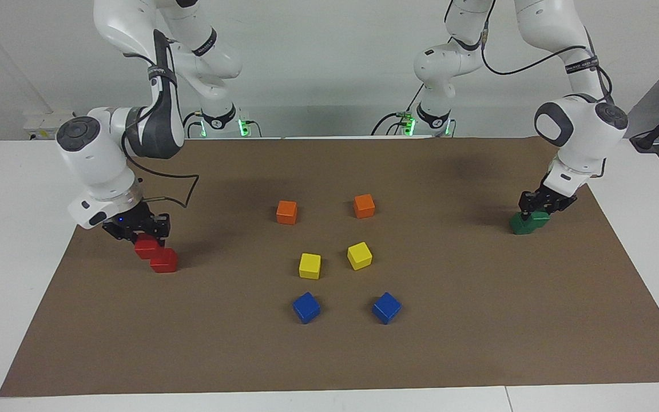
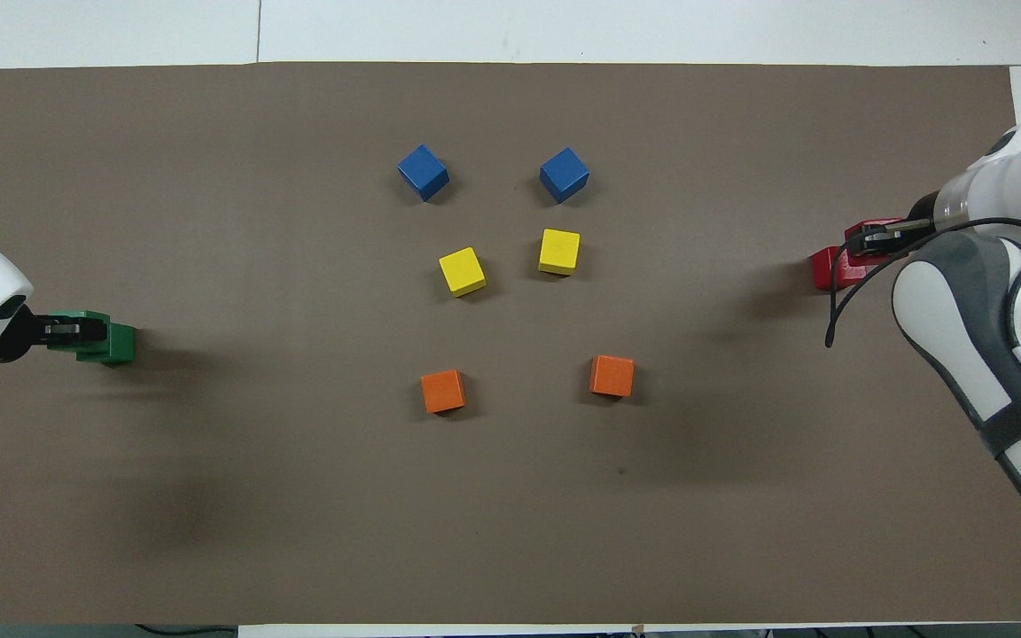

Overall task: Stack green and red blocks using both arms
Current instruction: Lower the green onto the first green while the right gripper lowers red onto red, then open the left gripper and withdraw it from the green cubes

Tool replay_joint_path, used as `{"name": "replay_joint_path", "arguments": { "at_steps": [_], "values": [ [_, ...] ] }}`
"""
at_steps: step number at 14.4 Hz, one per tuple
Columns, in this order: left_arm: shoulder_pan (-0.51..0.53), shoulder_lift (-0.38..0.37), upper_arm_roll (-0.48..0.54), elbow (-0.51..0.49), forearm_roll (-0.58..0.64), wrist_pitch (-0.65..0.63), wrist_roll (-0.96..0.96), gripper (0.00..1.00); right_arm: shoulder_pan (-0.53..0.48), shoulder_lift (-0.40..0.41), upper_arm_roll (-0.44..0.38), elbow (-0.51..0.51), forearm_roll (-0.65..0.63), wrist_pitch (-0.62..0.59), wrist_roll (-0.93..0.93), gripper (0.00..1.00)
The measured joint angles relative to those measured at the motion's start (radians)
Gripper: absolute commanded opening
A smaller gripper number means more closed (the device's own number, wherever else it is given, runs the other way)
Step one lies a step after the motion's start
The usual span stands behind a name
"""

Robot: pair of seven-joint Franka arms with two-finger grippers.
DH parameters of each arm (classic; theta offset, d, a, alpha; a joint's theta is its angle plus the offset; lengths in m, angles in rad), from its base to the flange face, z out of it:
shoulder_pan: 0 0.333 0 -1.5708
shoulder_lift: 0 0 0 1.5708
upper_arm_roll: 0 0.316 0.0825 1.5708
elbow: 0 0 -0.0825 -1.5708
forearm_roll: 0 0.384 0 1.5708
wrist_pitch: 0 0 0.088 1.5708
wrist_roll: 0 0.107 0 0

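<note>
Next, my right gripper moves the held red block (image 1: 145, 247), which sits off to one side of the lower red block (image 1: 164, 260), over that lower block before opening.
Two red blocks are at the right arm's end of the mat. My right gripper (image 1: 139, 232) (image 2: 874, 237) is shut on one red block (image 1: 146, 247) (image 2: 865, 232), which is pressed against and partly over the second red block (image 1: 165, 261) (image 2: 825, 268). Two green blocks are at the left arm's end. My left gripper (image 1: 538, 210) (image 2: 63, 330) is shut on one green block (image 1: 540, 218) (image 2: 85, 319), which is partly over the second green block (image 1: 518, 224) (image 2: 120, 344). I cannot tell whether either held block rests on its partner.
In the middle of the brown mat (image 1: 478, 320) stand two orange cubes (image 1: 286, 212) (image 1: 364, 206) nearest the robots, then two yellow cubes (image 1: 309, 266) (image 1: 359, 256), then two blue cubes (image 1: 306, 307) (image 1: 386, 308) farthest from them.
</note>
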State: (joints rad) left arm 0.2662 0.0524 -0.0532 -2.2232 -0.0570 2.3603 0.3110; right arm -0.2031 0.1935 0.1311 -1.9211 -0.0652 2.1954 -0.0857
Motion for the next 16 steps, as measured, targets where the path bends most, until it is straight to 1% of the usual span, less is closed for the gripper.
{"name": "replay_joint_path", "arguments": {
  "at_steps": [2, 4, 5, 6, 9, 14, 16],
  "values": [
    [0.000, -0.004, 0.000, -0.006, -0.001, 0.005, 0.000, 0.00, 0.000, -0.006, 0.000, -0.040, 0.000, 0.050, 0.000, 0.00],
    [0.000, -0.007, 0.000, -0.010, -0.001, 0.005, 0.000, 0.00, 0.000, -0.011, 0.000, -0.064, 0.000, 0.070, 0.000, 0.00],
    [0.000, -0.008, 0.000, -0.011, -0.001, 0.005, 0.002, 0.07, 0.000, -0.014, 0.000, -0.072, 0.000, 0.077, 0.000, 0.00],
    [0.000, -0.008, 0.000, -0.011, -0.001, 0.005, 0.009, 0.99, -0.001, -0.016, 0.000, -0.080, 0.000, 0.089, 0.000, 0.00],
    [0.001, -0.010, 0.000, -0.013, -0.001, 0.005, 0.038, 1.00, -0.011, -0.017, 0.000, -0.109, 0.001, 0.125, 0.000, 0.00],
    [0.002, -0.014, 0.000, -0.012, -0.001, 0.005, 0.044, 1.00, -0.030, -0.017, 0.000, -0.123, 0.002, 0.131, 0.000, 0.00],
    [0.002, -0.015, 0.000, 0.003, -0.001, -0.003, 0.045, 1.00, -0.030, -0.017, 0.000, -0.125, 0.003, 0.131, 0.000, 0.00]
  ]
}}
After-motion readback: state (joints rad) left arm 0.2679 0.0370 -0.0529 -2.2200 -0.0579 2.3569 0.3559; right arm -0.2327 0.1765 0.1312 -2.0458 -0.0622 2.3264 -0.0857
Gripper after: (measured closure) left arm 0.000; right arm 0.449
